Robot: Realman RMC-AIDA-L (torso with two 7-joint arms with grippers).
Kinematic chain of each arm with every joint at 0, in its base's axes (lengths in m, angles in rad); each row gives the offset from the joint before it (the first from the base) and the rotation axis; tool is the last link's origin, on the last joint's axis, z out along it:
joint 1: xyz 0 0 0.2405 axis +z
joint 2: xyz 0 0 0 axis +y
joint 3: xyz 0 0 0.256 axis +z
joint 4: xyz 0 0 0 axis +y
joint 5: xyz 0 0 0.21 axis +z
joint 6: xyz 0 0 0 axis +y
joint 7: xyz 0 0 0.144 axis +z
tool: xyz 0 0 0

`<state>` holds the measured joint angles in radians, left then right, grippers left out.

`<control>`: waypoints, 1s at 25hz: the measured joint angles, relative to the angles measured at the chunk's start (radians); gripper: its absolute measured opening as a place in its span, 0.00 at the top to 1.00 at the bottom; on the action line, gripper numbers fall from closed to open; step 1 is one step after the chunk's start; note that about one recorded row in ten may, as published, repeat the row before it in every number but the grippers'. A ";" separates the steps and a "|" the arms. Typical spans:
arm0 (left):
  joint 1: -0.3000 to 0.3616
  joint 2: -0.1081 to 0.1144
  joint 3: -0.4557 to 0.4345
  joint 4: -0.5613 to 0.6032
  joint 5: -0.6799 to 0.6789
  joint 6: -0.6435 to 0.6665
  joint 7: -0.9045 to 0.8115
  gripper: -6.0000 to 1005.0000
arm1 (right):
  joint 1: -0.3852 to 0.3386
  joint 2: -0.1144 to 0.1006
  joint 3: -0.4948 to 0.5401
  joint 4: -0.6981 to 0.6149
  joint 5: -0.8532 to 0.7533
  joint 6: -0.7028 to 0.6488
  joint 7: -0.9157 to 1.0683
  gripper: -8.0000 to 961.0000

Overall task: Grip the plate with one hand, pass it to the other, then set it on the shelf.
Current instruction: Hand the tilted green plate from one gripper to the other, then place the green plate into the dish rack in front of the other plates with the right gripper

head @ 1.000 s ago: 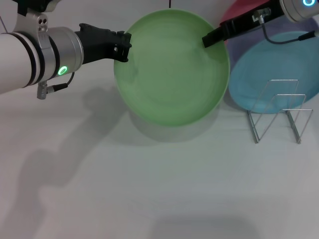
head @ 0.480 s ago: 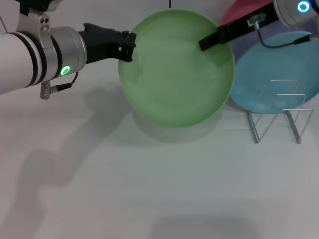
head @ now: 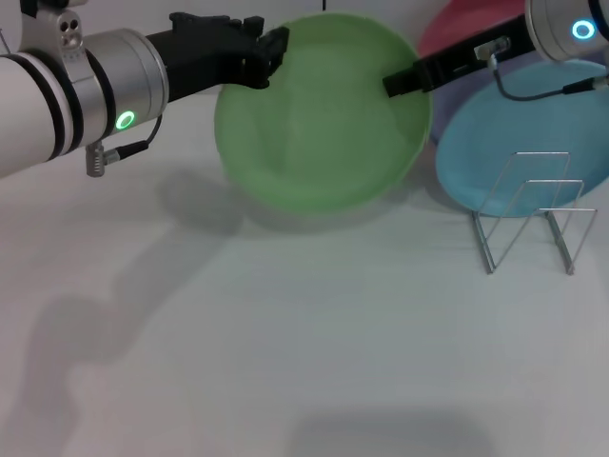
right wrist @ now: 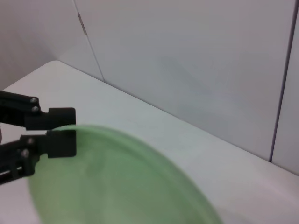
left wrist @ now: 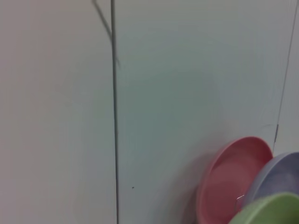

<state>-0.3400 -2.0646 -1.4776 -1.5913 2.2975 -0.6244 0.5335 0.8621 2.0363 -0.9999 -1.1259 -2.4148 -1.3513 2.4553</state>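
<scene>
The robot's left gripper is pinching the light-green plate's rim (head: 289,25) while the right gripper is still closing on it, so once the right gripper has a firm hold, the left gripper should open and move away before the right gripper takes the plate to the shelf (head: 539,211).
The light-green plate (head: 319,133) is held off the table and tilted, at the back centre of the head view. My left gripper (head: 271,48), black on the white arm with the green light, still holds the plate by its upper left rim. In the right wrist view the left gripper (right wrist: 63,129) has its two fingers pressed together over the rim of the plate (right wrist: 121,186). My right gripper (head: 392,84), slim and black with a cable, lies over the plate's right side. The wire shelf (head: 533,214) stands on the table at the right, with plates in it and free slots at the front.
A teal-blue plate (head: 514,143) stands in the shelf, with a pink plate (head: 457,29) at the back. The left wrist view shows the wall, the pink plate (left wrist: 229,177), a lavender plate (left wrist: 273,172) and the green plate's edge (left wrist: 271,210).
My left gripper has moved up and to the right, still holding the plate's left rim. The plate has tilted, and its near edge has moved back, closer to its shadow. The right gripper has hardly moved.
</scene>
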 joint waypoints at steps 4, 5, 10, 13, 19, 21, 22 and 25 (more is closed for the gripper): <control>0.000 0.000 0.003 -0.019 -0.001 0.000 0.001 0.83 | -0.014 0.003 -0.002 -0.024 -0.005 -0.007 0.000 0.81; 0.001 0.001 0.003 -0.021 -0.001 -0.001 0.002 0.80 | -0.016 0.003 -0.002 -0.028 -0.005 -0.009 0.000 0.82; 0.003 0.000 0.004 -0.029 -0.002 -0.001 0.011 0.52 | -0.023 0.004 -0.002 -0.042 -0.007 -0.017 0.001 0.88; 0.010 0.001 0.004 -0.041 -0.002 -0.001 0.012 0.34 | -0.028 0.004 0.001 -0.046 -0.008 -0.020 0.001 0.91; 0.031 0.001 0.002 -0.060 0.005 0.018 0.021 0.18 | -0.043 0.001 0.004 -0.088 -0.015 -0.029 -0.031 0.93; 0.066 -0.001 0.016 -0.057 0.003 0.116 0.049 0.17 | -0.055 0.001 0.008 -0.134 -0.018 -0.031 -0.069 0.93; 0.066 -0.001 0.016 -0.057 0.003 0.116 0.049 0.16 | -0.060 0.001 0.012 -0.154 -0.019 -0.034 -0.085 0.93; 0.122 0.000 0.065 -0.048 0.003 0.287 0.066 0.15 | -0.067 -0.001 0.036 -0.222 -0.021 -0.058 -0.142 0.93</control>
<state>-0.2175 -2.0651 -1.4124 -1.6389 2.3007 -0.3374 0.5994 0.7946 2.0356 -0.9636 -1.3481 -2.4363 -1.4091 2.3129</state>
